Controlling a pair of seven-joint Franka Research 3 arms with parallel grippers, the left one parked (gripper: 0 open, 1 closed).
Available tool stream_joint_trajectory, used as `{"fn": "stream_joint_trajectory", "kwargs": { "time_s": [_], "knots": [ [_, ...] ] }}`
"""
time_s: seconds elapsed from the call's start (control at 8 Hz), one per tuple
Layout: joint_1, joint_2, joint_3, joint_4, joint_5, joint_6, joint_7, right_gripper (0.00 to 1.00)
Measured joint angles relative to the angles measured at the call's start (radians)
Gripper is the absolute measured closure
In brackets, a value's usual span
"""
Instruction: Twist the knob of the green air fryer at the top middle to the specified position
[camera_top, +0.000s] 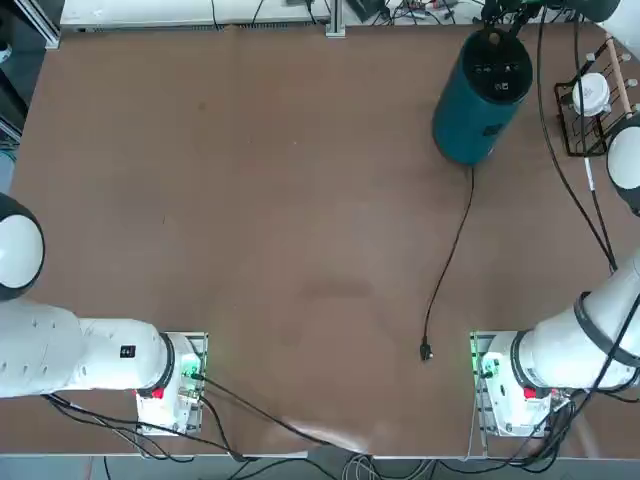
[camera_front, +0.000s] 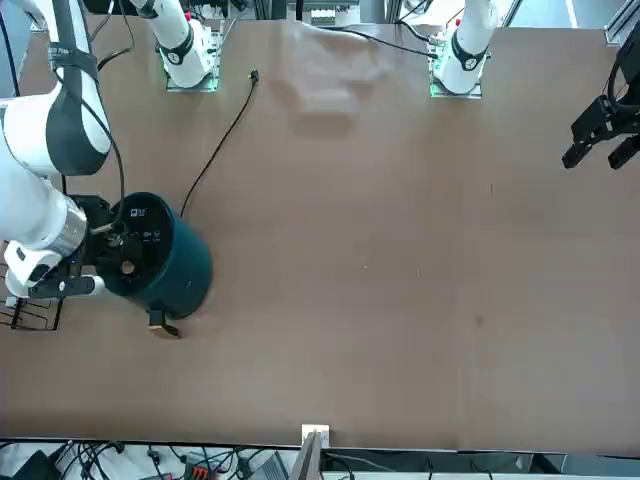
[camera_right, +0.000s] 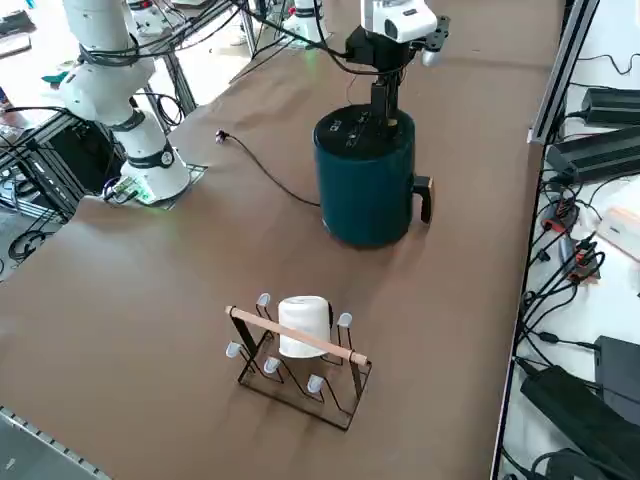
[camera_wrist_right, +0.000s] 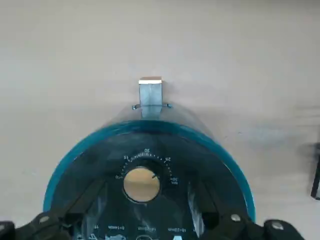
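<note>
The tan knob (camera_wrist_right: 141, 185) will turn back toward lower marks when the robot twists it, because the pointer (camera_wrist_right: 154, 176) is near the high end of the dial.
The green air fryer (camera_top: 470, 110) (camera_front: 180, 270) (camera_right: 365, 190) (camera_wrist_right: 150, 135) stands upright at the table's far right part. Its black top face carries white marks and the tan knob (camera_wrist_right: 142, 184) (camera_front: 127, 267) (camera_right: 392, 122). My right gripper (camera_right: 383, 100) (camera_front: 110, 263) (camera_top: 500, 20) (camera_wrist_right: 140, 220) hangs just above that top face, over the knob. It is open: the fingers (camera_wrist_right: 45, 222) stand wide apart on either side of the knob and do not touch it. In the top view the knob shows just below the gripper.
A black wire rack (camera_top: 590, 125) (camera_right: 300, 375) holding a white cup (camera_right: 303, 322) sits to the fryer's right. The fryer's thin black cord (camera_top: 450, 250) (camera_front: 220, 140) trails toward my base, unplugged. The fryer's handle (camera_right: 425, 195) (camera_wrist_right: 150, 92) points to the far edge.
</note>
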Motion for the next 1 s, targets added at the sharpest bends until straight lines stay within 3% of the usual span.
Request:
{"fn": "stream_joint_trajectory", "kwargs": {
  "time_s": [1.0],
  "knots": [
    [0.016, 0.009, 0.001, 0.000, 0.000, 0.003, 0.267, 0.00]
  ]
}}
